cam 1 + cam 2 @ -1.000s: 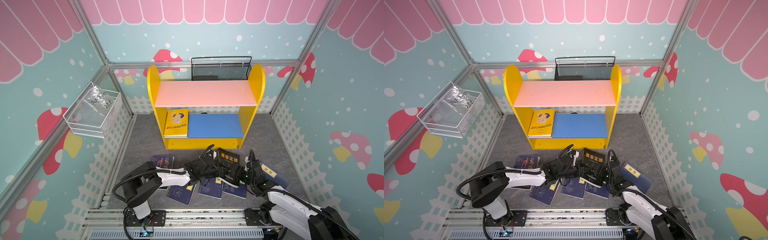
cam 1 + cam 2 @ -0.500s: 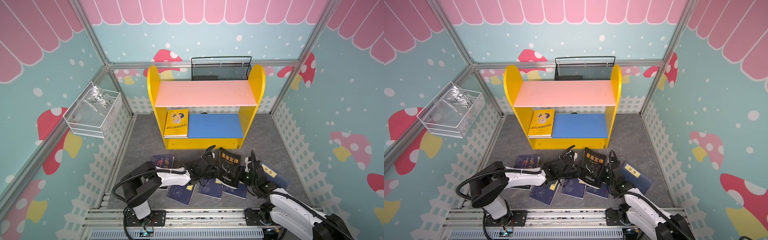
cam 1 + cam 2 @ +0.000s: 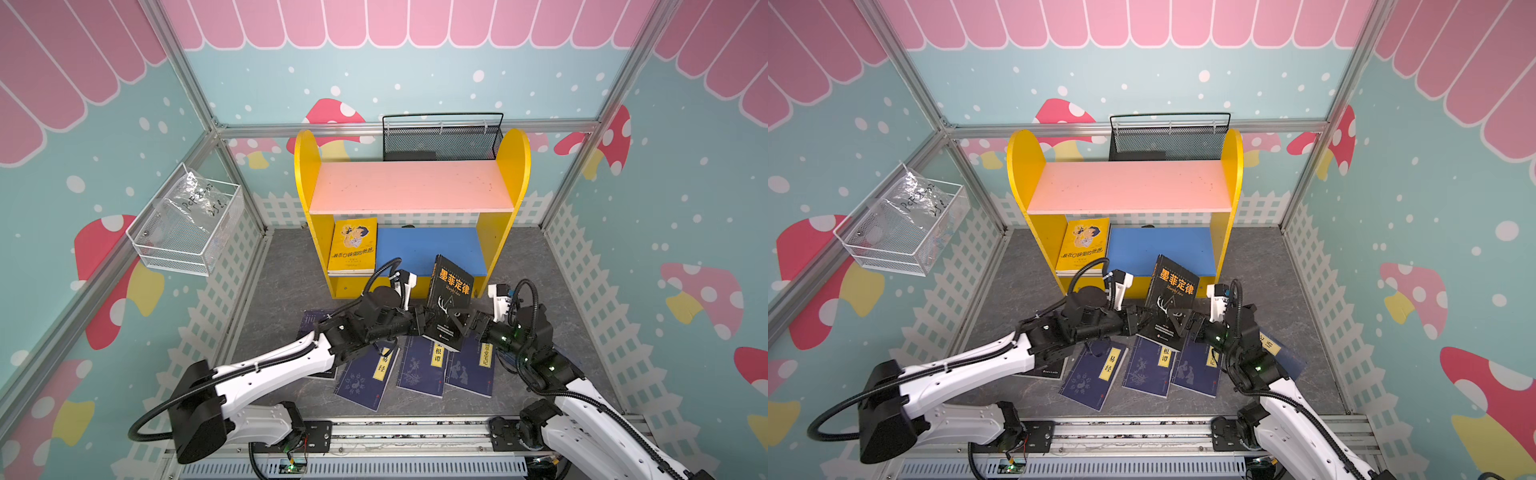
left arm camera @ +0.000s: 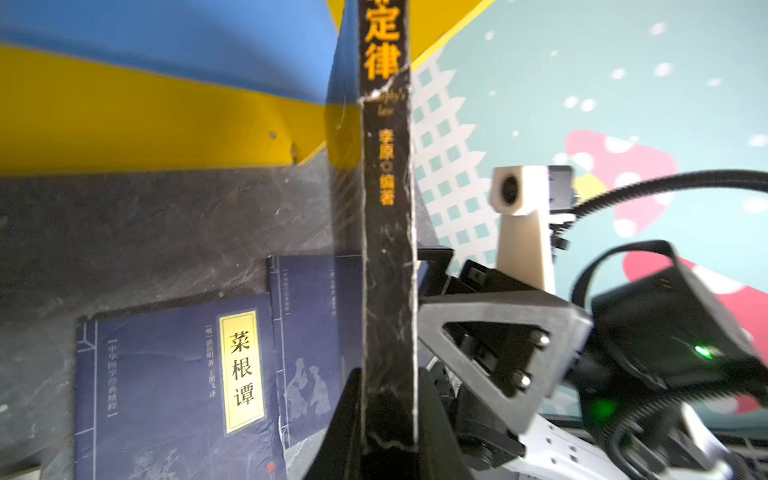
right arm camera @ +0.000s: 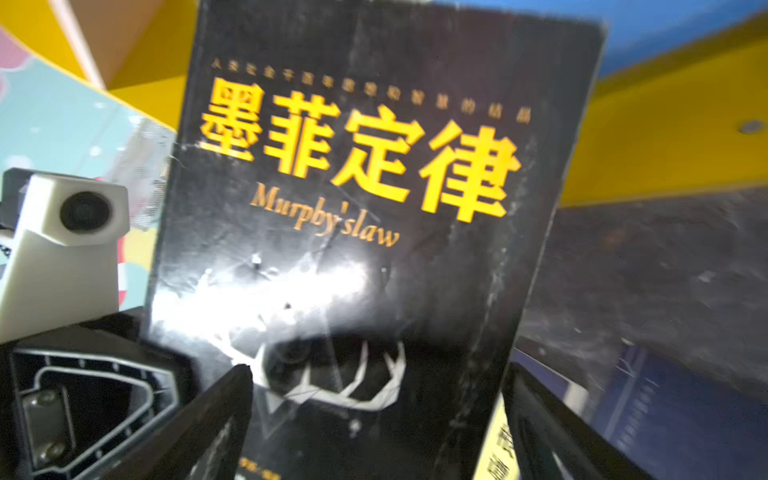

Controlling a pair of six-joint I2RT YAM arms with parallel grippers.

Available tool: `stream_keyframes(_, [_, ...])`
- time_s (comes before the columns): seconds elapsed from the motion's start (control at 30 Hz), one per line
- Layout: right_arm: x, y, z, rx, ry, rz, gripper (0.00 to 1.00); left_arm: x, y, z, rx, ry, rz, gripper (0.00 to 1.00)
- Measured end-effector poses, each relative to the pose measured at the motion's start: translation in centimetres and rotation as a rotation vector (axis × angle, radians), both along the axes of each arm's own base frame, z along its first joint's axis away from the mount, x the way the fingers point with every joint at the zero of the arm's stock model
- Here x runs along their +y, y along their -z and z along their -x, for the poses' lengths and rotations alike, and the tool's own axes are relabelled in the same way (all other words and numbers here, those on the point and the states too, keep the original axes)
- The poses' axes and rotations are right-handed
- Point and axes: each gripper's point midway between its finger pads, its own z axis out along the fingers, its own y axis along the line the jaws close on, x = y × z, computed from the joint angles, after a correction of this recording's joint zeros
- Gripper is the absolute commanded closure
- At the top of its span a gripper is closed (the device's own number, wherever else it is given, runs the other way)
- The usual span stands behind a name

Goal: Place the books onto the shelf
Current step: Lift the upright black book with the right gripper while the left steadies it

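My right gripper will have the book bend near it when I lower the book, because the black book's cover is creased along its open edge.
A black book with yellow title stands tilted upright above the floor, in front of the shelf. My left gripper is shut on its spine near the lower end. From the other side my right gripper faces the cover, open, with one finger before the cover and one past its edge. A yellow cartoon book lies on the blue lower board. The pink upper board is bare. Three navy books lie on the floor under the grippers.
A black mesh basket stands behind the shelf. A white wire basket hangs on the left wall. Another navy book lies partly under the right arm, and a dark one under the left arm. White picket fencing lines the walls.
My left gripper has shut on the black book's spine. The right jaws have spread wide and let go of it. The book now stands a little more upright and nearer the shelf.
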Motion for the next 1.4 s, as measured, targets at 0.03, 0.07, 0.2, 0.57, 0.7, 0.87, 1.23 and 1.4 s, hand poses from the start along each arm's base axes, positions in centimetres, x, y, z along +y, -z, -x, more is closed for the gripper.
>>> stream_keyframes(0.03, [0.7, -1.0, 0.2, -0.035, -0.041, -0.028, 0.06, 0.8, -1.5, 0.1, -0.029, 0.007, 0.017, 1.0])
stream_keyframes(0.07, [1.3, -1.9, 0.4, -0.063, -0.085, -0.056, 0.06, 1.7, -2.8, 0.2, -0.053, 0.011, 0.032, 1.0])
stream_keyframes(0.2, [3.3, -4.4, 1.1, -0.153, -0.224, -0.14, 0.06, 4.8, -5.7, 0.4, -0.115, -0.005, 0.067, 1.0])
stream_keyframes(0.57, [6.6, -8.1, 3.8, -0.281, -0.531, -0.303, 0.12, 8.5, -11.0, 3.1, -0.194, 0.024, 0.195, 1.0])
stream_keyframes(0.7, [8.0, -8.1, 4.8, -0.272, -0.612, -0.341, 0.17, 8.8, -12.2, 3.7, -0.22, 0.046, 0.242, 1.0])
stream_keyframes(0.87, [9.2, -8.7, 5.8, -0.282, -0.674, -0.37, 0.28, 8.9, -12.6, 4.3, -0.229, 0.07, 0.265, 1.0])
stream_keyframes(1.23, [9.6, -9.8, 5.8, -0.287, -0.703, -0.446, 0.64, 9.3, -11.2, 3.9, -0.235, 0.068, 0.245, 1.0])
stream_keyframes(1.4, [9.6, -9.6, 5.8, -0.274, -0.703, -0.473, 0.64, 9.9, -11.2, 3.5, -0.243, 0.046, 0.244, 1.0])
